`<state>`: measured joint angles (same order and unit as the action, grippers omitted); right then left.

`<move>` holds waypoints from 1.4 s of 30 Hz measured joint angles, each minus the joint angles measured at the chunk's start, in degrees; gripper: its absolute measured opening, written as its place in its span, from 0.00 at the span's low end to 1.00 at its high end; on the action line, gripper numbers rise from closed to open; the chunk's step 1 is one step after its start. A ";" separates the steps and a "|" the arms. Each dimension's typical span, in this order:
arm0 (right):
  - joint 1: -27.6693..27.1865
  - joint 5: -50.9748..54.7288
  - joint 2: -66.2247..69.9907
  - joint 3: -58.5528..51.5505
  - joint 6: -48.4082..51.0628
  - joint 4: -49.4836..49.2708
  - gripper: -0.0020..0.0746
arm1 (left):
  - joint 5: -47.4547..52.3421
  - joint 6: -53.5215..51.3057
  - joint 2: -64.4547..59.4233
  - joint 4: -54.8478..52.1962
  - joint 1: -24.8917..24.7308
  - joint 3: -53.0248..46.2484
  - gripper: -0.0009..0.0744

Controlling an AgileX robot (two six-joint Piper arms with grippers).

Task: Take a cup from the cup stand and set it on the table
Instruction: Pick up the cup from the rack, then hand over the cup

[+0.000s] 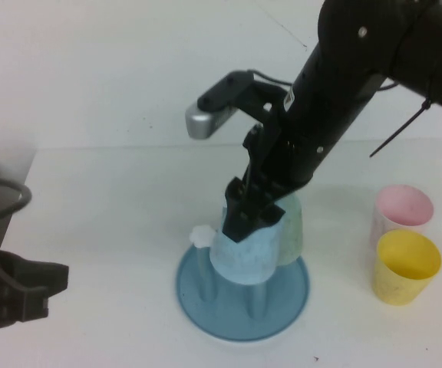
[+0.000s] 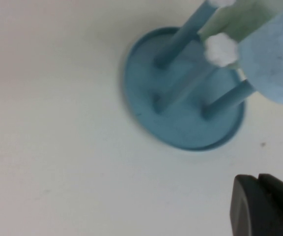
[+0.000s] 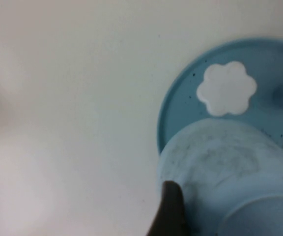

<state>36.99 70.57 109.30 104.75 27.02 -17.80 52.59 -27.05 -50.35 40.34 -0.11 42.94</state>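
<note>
My right gripper is on the light blue cup's upper part (image 1: pixel 227 228). My left gripper should keep going toward the cup's free rim (image 1: pixel 242 276) and close on the rim's side.
The light blue cup (image 1: pixel 242 257) hangs upside down over the cup stand (image 1: pixel 206 295), its rim above the blue tray, with a peg (image 1: pixel 258 300) showing below it. My right gripper (image 1: pixel 249 217) reaches down from the upper right and is shut on the cup's upper part. In the right wrist view the cup (image 3: pixel 230 167) fills the lower right, with one dark fingertip (image 3: pixel 171 211) against its wall. My left gripper (image 1: pixel 21 287) hovers above the table's left front, away from the stand, with its fingers (image 2: pixel 264 206) together. The left wrist view shows the stand (image 2: pixel 181 123) and cup (image 2: pixel 274 64).
A pale green cup (image 1: pixel 291 230) sits on a back peg, touching the blue one. A bare white flower cap (image 1: pixel 201 235) tops the left peg. A pink cup (image 1: pixel 402 207) and a yellow cup (image 1: pixel 405 264) stand upright on the white table (image 1: pixel 106 215) to the right.
</note>
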 joint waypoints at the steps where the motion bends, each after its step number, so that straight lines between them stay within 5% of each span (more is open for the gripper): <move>1: 0.00 0.14 0.00 0.94 -0.10 0.00 0.75 | 0.00 -0.08 0.00 1.22 0.00 0.00 0.01; 19: 0.00 0.14 -1.66 12.48 -2.47 -1.77 0.75 | 0.58 -1.31 0.00 22.34 0.00 0.05 0.03; 22: 0.00 0.14 -3.13 12.71 -2.47 -1.86 0.75 | -0.44 -1.99 0.00 28.28 0.00 0.05 0.14; 28: 0.00 0.14 -5.02 13.06 -2.57 -1.89 0.75 | -3.87 -2.36 0.00 39.61 0.00 0.14 0.59; 31: 0.00 0.14 -5.28 13.06 -2.84 -3.14 0.75 | -5.24 -2.45 0.00 41.22 0.00 0.14 0.73; 42: 0.00 0.14 -5.49 13.06 -1.31 -18.79 0.75 | -6.74 -1.70 0.00 43.80 0.00 0.14 0.79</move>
<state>36.99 70.71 103.81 117.81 25.72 -36.59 45.85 -28.75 -50.35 84.13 -0.11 43.08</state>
